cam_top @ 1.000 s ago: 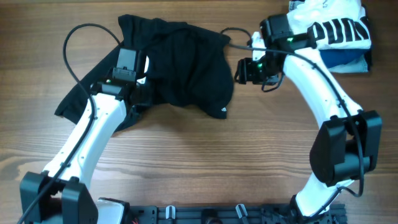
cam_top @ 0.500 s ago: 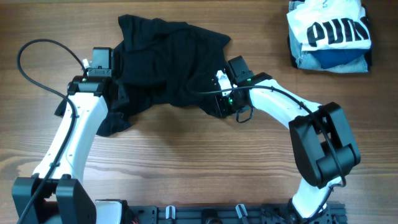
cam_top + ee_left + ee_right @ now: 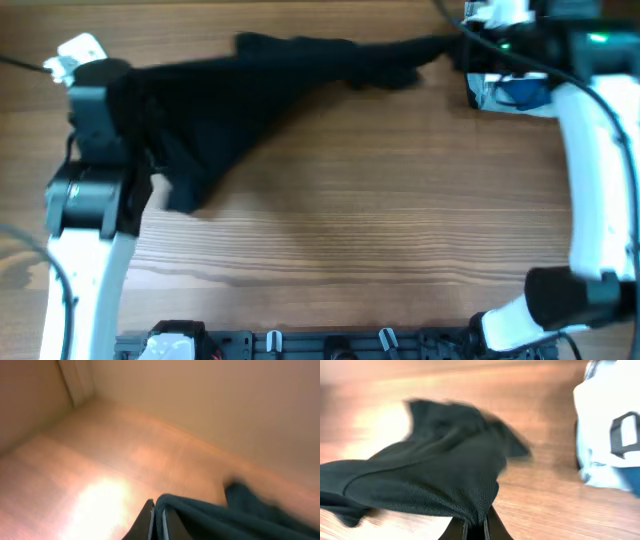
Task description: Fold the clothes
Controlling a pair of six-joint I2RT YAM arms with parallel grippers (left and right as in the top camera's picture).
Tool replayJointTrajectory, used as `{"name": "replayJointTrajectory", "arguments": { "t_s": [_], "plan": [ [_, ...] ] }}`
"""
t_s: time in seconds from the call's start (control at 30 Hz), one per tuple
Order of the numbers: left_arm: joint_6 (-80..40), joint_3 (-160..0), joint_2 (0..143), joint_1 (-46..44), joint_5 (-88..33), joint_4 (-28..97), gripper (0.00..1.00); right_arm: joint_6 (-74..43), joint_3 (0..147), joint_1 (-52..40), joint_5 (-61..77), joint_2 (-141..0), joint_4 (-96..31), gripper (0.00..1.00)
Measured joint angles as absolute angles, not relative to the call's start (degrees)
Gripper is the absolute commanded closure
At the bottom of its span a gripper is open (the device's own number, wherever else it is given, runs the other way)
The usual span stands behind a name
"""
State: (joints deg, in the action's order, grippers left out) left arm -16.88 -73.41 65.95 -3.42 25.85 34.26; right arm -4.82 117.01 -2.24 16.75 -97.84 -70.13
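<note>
My left gripper and my right gripper should pull the clothes flat toward the near edge [image 3: 320, 255] of the table, because the clothes hang in a bunched band [image 3: 290, 70] over the table's far half.
The clothes [image 3: 260, 90] are one black garment, pulled out in a long band across the far half of the wooden table. My left gripper [image 3: 128, 105] holds its left end and my right gripper [image 3: 458, 50] its right end. In the left wrist view the left gripper [image 3: 159, 522] is shut, with a fold of the clothes [image 3: 225, 515] pinched between its fingers. The right wrist view shows the right gripper [image 3: 476, 529] shut on a mesh edge of the clothes [image 3: 435, 470], which hang away from it above the table. The white logo is not visible.
A folded white shirt with black letters [image 3: 612, 420] lies on blue garments [image 3: 630, 480] at the far right, mostly hidden under my right arm in the overhead view. A black rack [image 3: 330, 345] runs along the near table edge.
The right gripper closed on the garment's right edge. Both arms then rose and moved apart, drawing the crumpled garment out into a stretched band.
</note>
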Motion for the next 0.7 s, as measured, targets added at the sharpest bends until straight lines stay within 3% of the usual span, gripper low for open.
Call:
{"name": "replayJointTrajectory", "arguments": {
  "t_s": [0.37,0.53,0.7],
  "plan": [
    [-11.84,-79.57,50.81,-3.64,23.79,32.34,0.96,-1.58,127.35,-0.64,15.99,-82.15,-76.60,0.96],
    [-9.91,-79.57,64.14,-3.64,21.96,30.48,0.96,-0.73,127.31,-0.54,14.94,-92.38,-72.55,0.96],
    [-4.91,-79.00,84.27,-2.37,19.29,2.37,0.96,0.36,126.63,-0.82,14.59,-106.56,-46.28,0.96]
  ]
}}
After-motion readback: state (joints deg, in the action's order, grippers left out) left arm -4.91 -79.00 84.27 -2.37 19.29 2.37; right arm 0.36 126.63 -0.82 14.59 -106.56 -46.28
